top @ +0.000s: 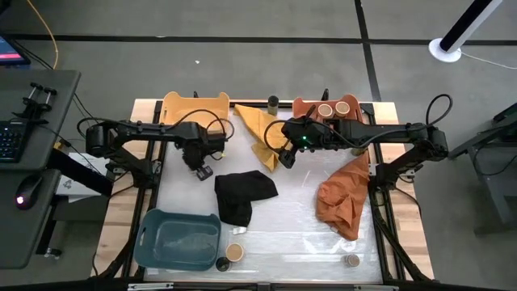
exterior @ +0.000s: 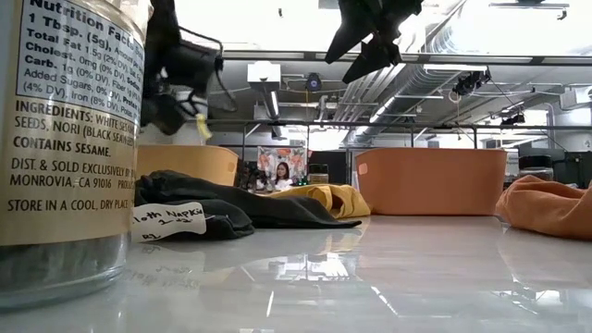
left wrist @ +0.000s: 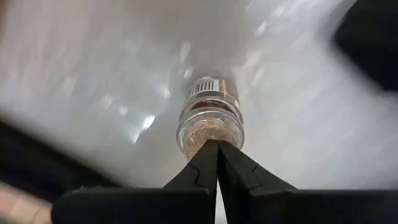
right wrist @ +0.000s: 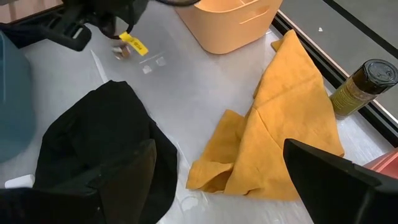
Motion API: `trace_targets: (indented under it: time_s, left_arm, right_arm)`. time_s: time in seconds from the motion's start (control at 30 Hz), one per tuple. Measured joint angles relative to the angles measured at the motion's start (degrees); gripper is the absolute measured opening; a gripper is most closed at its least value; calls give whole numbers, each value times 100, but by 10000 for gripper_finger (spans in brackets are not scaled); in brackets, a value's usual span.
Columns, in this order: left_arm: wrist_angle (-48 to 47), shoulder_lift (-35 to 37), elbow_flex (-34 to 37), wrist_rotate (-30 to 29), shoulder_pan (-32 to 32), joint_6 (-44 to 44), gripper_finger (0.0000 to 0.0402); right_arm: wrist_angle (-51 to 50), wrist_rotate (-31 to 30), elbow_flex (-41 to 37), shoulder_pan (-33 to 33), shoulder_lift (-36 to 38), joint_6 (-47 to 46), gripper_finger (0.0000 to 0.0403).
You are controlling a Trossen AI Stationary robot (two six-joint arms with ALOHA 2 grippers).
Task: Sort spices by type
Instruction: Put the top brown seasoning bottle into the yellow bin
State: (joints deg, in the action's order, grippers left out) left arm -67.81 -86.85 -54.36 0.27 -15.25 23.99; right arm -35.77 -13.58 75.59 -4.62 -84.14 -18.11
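Observation:
The jar [left wrist: 214, 99] is hanging from the closed fingers and still moving over the table, so the robot's left gripper should stay shut a little longer before it opens to let the jar [left wrist: 210, 129] go.
My left gripper [top: 199, 164] points down over the table between the yellow bin [top: 194, 107] and the black cloth [top: 244, 196], fingers shut. Just beyond its fingertips [left wrist: 217, 146] is a small glass spice jar [left wrist: 210, 112] with brown contents and a barcode label, also seen as the jar [top: 204, 172]. My right gripper [right wrist: 217, 180] hangs open above the yellow cloth [right wrist: 273, 130], holding nothing. Two tan-lidded jars [top: 334, 108] sit in the salmon bin [top: 303, 105]. A dark-lidded jar [right wrist: 362, 86] stands at the far edge. My left gripper's shut fingertips stand right at the jar's near glass end [left wrist: 208, 135], coming from above. They hide the spot where they meet it, so I cannot tell whether they touch the jar or whether it rests on the table.
A blue bin [top: 178, 238] stands at the near left. Beside it are a tan-lidded jar [top: 234, 252] and a dark-lidded one [top: 221, 263]; another jar [top: 350, 260] is near right. An orange cloth [top: 343, 198] lies at the right. A large labelled jar [exterior: 65, 139] stands close to the low camera.

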Motion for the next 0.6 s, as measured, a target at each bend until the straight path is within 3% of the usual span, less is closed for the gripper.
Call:
trace_targets:
  time_s: [0.43, 0.6]
  left_arm:
    - [2787, -37, -92, 188, 2, 144, 0]
    - [2700, -37, -315, 203, -34, 16, 0]
  right_arm:
    - [0, 0, 0, 0, -2, -2, 348]
    - [2, 0, 0, 0, -2, -2, 348]
